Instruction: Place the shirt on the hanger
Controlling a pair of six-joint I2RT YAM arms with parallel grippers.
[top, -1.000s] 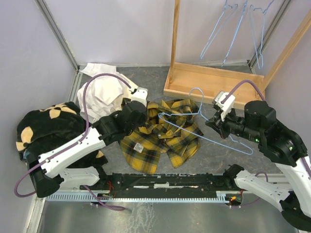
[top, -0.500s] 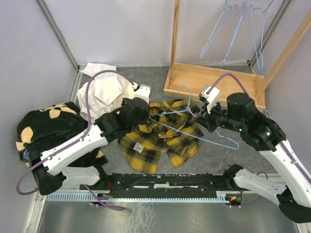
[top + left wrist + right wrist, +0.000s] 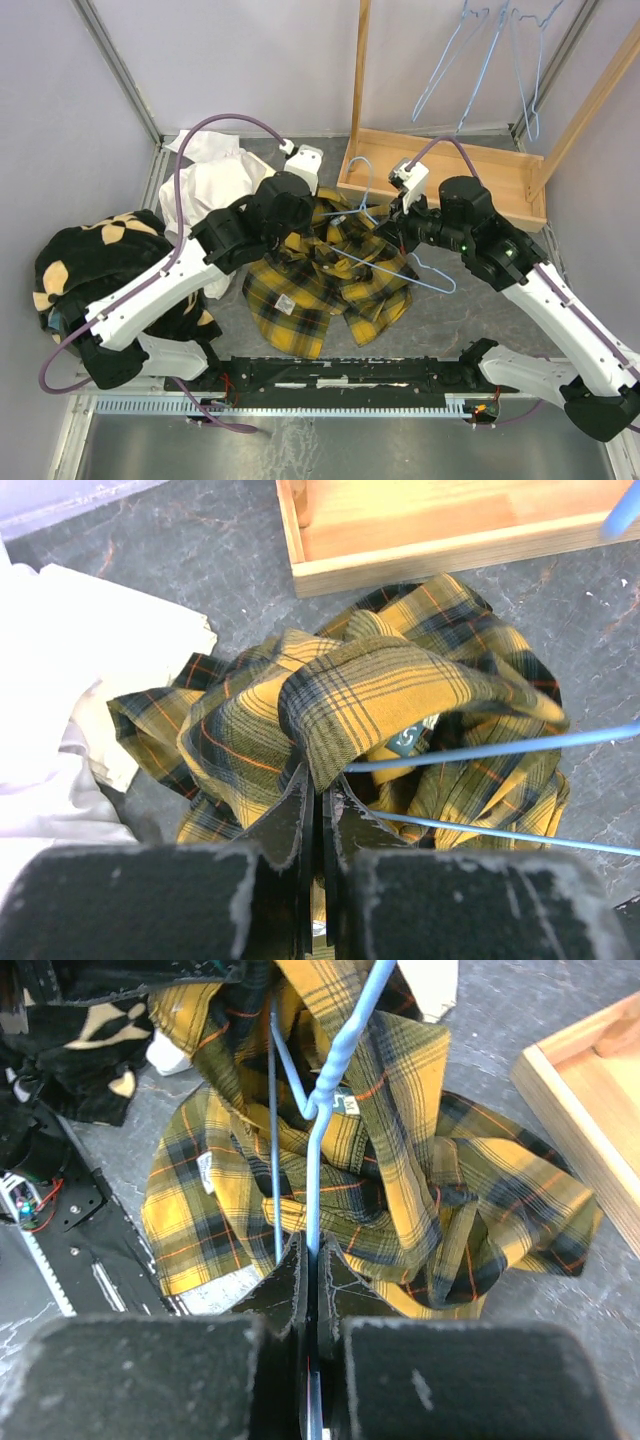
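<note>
The shirt's lifted fold (image 3: 385, 692) covers the hanger's tip but stops short of the hanger's neck (image 3: 366, 209). My right gripper should lift the hanger until the fold reaches the hanger's neck.
The yellow and black plaid shirt (image 3: 320, 285) lies crumpled on the grey table in the top view. My left gripper (image 3: 322, 780) is shut on a raised fold of the shirt (image 3: 380, 680) near its collar. My right gripper (image 3: 312, 1245) is shut on the light-blue wire hanger (image 3: 330, 1080), pinching one wire just above the shirt (image 3: 430, 1160). Seen from above, the hanger (image 3: 445, 288) slants across the shirt's right half, its hook toward the wooden tray. Two hanger wires (image 3: 500, 748) run just right of the left fingers, under the lifted fold.
A wooden rack base (image 3: 440, 170) stands right behind the shirt, with several blue hangers (image 3: 480, 60) hanging above it. A white garment (image 3: 215, 185) lies back left, a black fleece with tan patches (image 3: 100, 260) at far left. A black rail (image 3: 340, 375) runs along the front.
Both grippers have moved toward the back. The left has lifted the shirt fold toward the wooden base, and the right has swung the hanger left over the shirt.
</note>
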